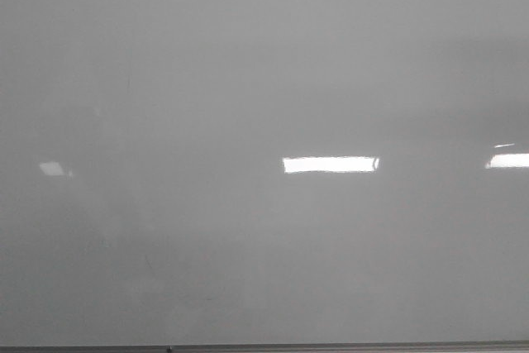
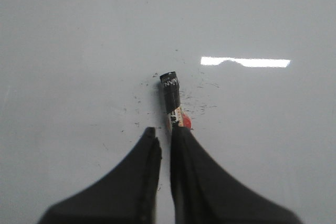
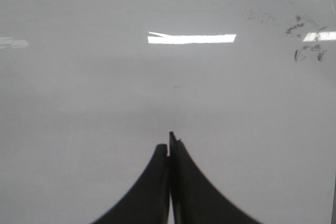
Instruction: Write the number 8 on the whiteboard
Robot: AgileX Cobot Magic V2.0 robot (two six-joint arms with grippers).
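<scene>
The marker (image 2: 176,116) lies under the robot's left gripper, away from the right gripper, so the robot should lift the marker and offer its black end (image 2: 169,85) to the right gripper.
The whiteboard (image 1: 264,80) fills the front view, glossy grey-white, with a thin dark edge along the bottom. No number 8 shows on it in any view. In the left wrist view a marker (image 2: 171,98) with a black cap and a red and white barrel lies on the board (image 2: 79,51). My left gripper (image 2: 164,132) hangs over the marker's near end, its jaws a narrow gap apart and empty. The barrel's end is hidden behind the right fingertip (image 2: 181,135). My right gripper (image 3: 169,145) is shut and empty over bare board (image 3: 79,103). Neither gripper shows in the front view.
Small black ink specks (image 2: 199,100) are scattered round the marker. Dark ink smudges (image 3: 307,40) mark the board in the right wrist view. Bright rectangular light reflections (image 1: 331,164) lie across the board. A dark edge (image 3: 334,203) shows in the right wrist view.
</scene>
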